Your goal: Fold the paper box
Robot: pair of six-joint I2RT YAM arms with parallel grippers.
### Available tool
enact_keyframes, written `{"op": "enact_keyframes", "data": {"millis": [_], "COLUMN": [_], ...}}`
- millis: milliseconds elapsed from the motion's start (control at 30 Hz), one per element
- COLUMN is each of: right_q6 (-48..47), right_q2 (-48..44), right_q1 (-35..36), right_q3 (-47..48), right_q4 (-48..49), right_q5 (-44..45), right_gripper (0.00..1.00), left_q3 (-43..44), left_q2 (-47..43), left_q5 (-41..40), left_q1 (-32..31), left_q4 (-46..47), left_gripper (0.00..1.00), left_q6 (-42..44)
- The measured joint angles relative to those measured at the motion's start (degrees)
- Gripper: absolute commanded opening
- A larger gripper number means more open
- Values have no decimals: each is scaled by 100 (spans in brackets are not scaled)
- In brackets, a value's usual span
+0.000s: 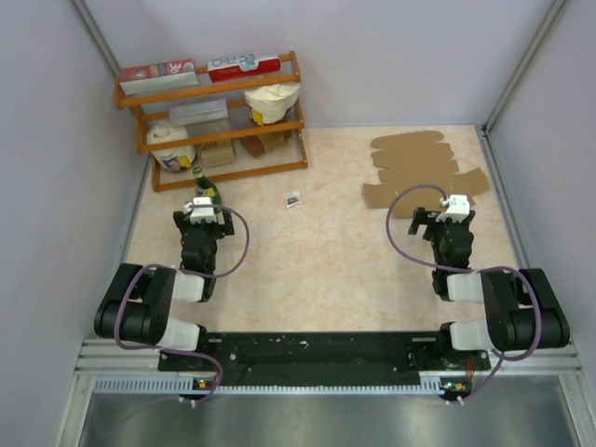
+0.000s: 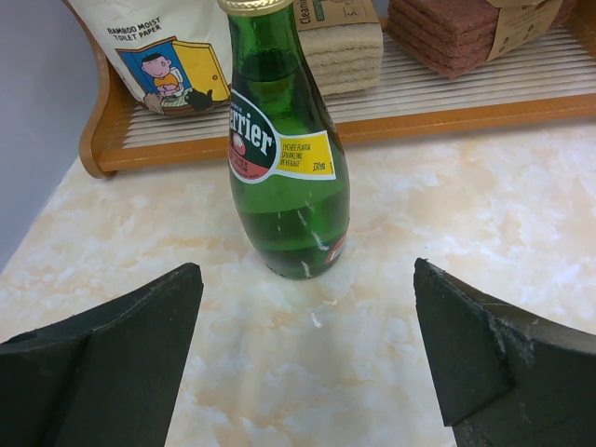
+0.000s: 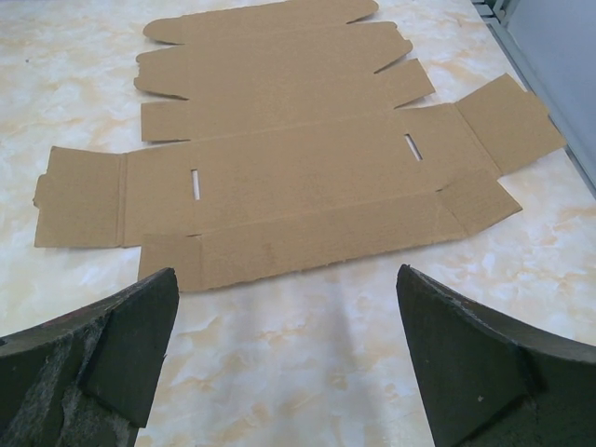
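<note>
I should use my right gripper on the paper box (image 1: 419, 169), to take its near edge (image 3: 419, 223) and swing it to the middle, because the box lies in the back corner, far from my left gripper.
The paper box (image 1: 421, 169) lies flat and unfolded on the table at the back right, plain brown cardboard with scalloped flaps and two slots. In the right wrist view the paper box (image 3: 279, 177) spreads out just beyond my right gripper (image 3: 287, 307), which is open and empty, a little short of the box's near edge. My right gripper (image 1: 440, 216) is held above the table. On the left, my left gripper (image 1: 206, 212) is open too. Between the fingertips of my left gripper (image 2: 307, 307) there is only bare table.
A green glass bottle (image 2: 284, 168) stands right in front of the left gripper, before a wooden shelf rack (image 1: 223, 116) holding printed boxes, a paper bag and toilet paper. A small white packet (image 1: 294, 198) lies mid-table. Grey walls enclose the table.
</note>
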Motion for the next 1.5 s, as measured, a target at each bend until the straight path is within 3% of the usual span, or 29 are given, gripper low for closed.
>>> {"op": "enact_keyframes", "data": {"millis": [133, 300, 400, 600, 733, 833, 967, 1167, 1500], "right_q6": [-2, 79, 557, 1790, 2317, 2883, 3661, 4457, 5160], "right_q2": [-52, -573, -817, -984, -940, -918, -745, -70, 782], "right_q1": [2, 74, 107, 116, 44, -251, -769, -901, -1069], "right_q3": [13, 767, 1425, 2671, 3082, 3073, 2920, 2848, 2774], "right_q4": [-188, -1814, -2658, -4922, -6035, -6590, -6743, -6719, -6181], "right_q5": [-7, 369, 778, 1287, 1137, 457, -562, -1482, -1886], "right_gripper": [99, 99, 99, 99, 99, 99, 99, 93, 71], "left_q3": [0, 2, 273, 1945, 2258, 2251, 2249, 2251, 2251], "left_q2": [0, -35, -393, -872, -994, -1001, -992, -901, -890], "left_q5": [0, -55, -205, -286, -319, -358, -413, -262, 9], "left_q1": [0, -11, -63, -153, -334, -455, -468, -468, -468], "left_q4": [0, -72, -1008, -3283, -3989, -4478, -4918, -5184, -5239], "left_gripper": [99, 99, 99, 99, 99, 99, 99, 99, 99], "left_q6": [0, 0, 2, -584, -940, -1250, -1539, -1687, -1768]}}
